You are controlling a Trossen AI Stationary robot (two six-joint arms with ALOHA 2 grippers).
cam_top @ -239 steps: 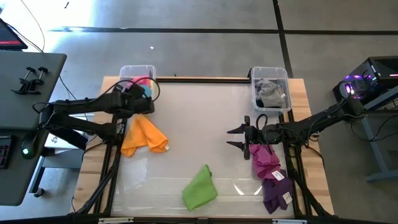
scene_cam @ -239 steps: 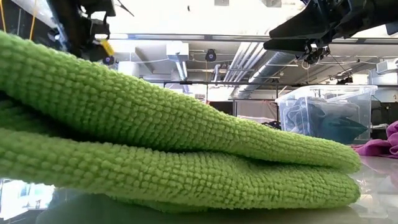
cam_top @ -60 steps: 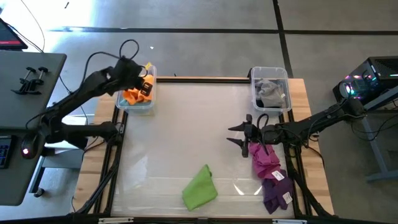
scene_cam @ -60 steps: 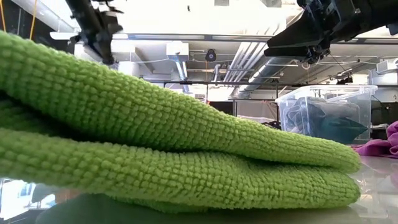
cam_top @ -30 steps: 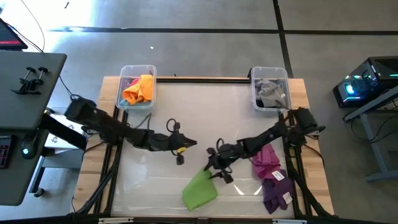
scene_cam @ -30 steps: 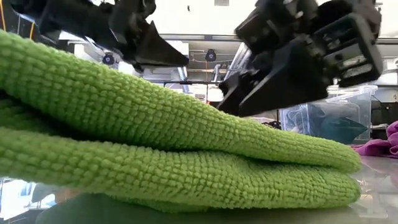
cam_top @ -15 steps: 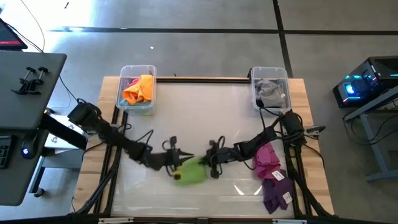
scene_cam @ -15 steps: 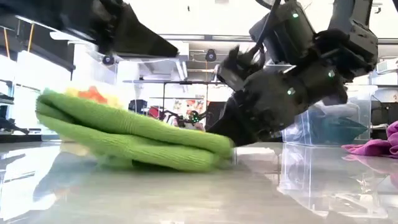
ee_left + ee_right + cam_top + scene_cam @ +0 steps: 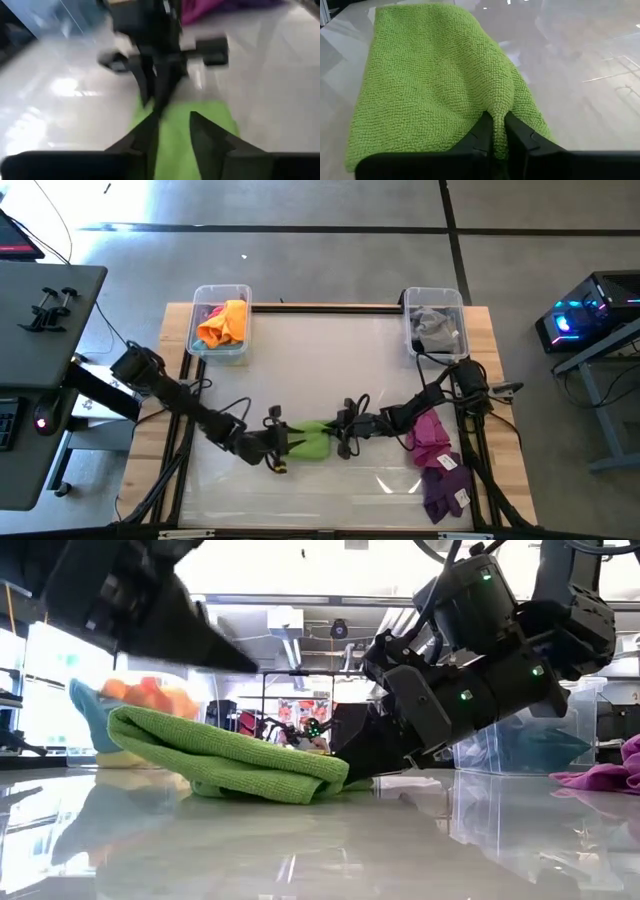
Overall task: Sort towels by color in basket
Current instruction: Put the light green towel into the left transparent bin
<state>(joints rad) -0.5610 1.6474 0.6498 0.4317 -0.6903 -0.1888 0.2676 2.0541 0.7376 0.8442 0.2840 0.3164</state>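
Note:
My right gripper is pinching the lime green towel far from the orange towel's bin, so it should open and my left gripper should carry the towel there.
A lime green towel lies bunched on the table's middle, also seen in the low view. My right gripper is at the towel's right end, shut on it. My left gripper is at the towel's left end, its fingers open with green cloth showing between them. An orange towel lies in the far-left clear bin, a grey towel in the far-right bin. A magenta towel and a purple towel lie near the right edge. My left gripper hovers low over the towel's left end; I cannot tell whether its fingers touch it. My right gripper pinches a raised fold at the green towel's right edge between its two fingers. The fingers come nearly level from the table's right. The rest of the towel sticks out to the left, its left end raised off the table.
The two clear bins stand at the far corners. The magenta and purple towels lie just in front of my right arm. Bare table shows between the bins and along the near edge.
Both grippers have come down to the green towel from either side. My right gripper has shut on its right edge and dragged it away from the near edge toward the table's middle. The towel has slid and bunched into a narrower heap.

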